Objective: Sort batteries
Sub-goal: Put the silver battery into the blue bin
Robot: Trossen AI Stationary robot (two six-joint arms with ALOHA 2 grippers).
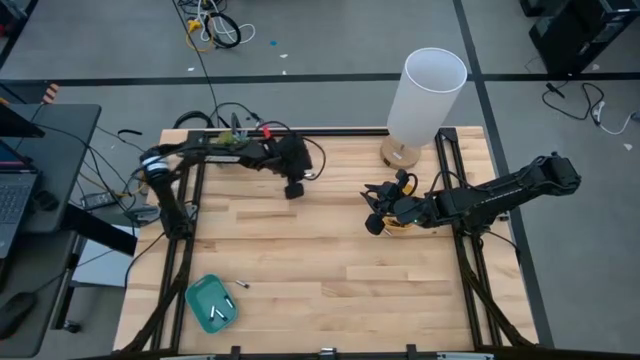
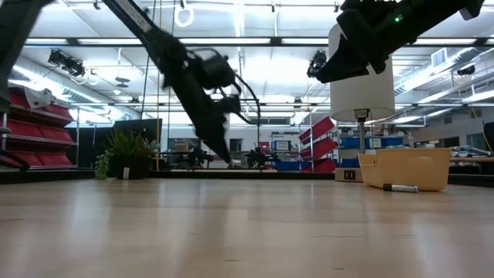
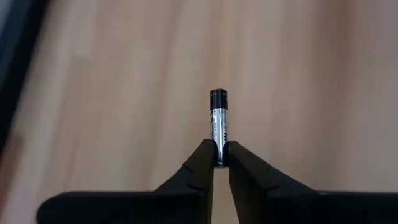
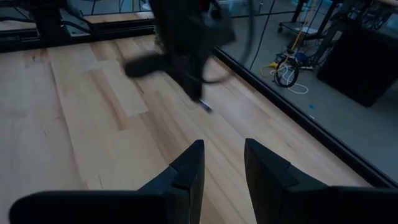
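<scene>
My left gripper is holding the silvery battery (image 3: 219, 118) clear of the wood and the teal tray (image 1: 211, 303) lies open, so I should keep carrying it until it's above the tray.
My left gripper (image 3: 219, 163) is shut on a silvery battery with a dark end (image 3: 218, 118). It hangs above the bare wood near the table's far edge (image 1: 293, 190). My right gripper (image 4: 222, 163) stands open with nothing between its fingers, right of centre (image 1: 373, 222), above a yellow tray (image 2: 405, 166). Another battery (image 2: 400, 188) lies on the table in front of that tray. At the near left a teal tray (image 1: 200, 292) holds a few batteries (image 1: 220, 312), and one more battery (image 1: 240, 285) lies on its side just beside it. My left gripper pinches the battery's near end (image 3: 219, 154) between its two fingertips. The battery runs along the fingers and sticks out beyond them, dark end foremost. The fingers slant down from the table's far left. The battery is lifted clear of the table.
A tall white lamp (image 1: 428, 90) on a wooden foot stands at the far edge, right of centre, close behind my right arm. Black rails run along the table's left (image 1: 185, 260) and right (image 1: 470, 270) sides. The wood between the two arms and toward the near edge is bare.
</scene>
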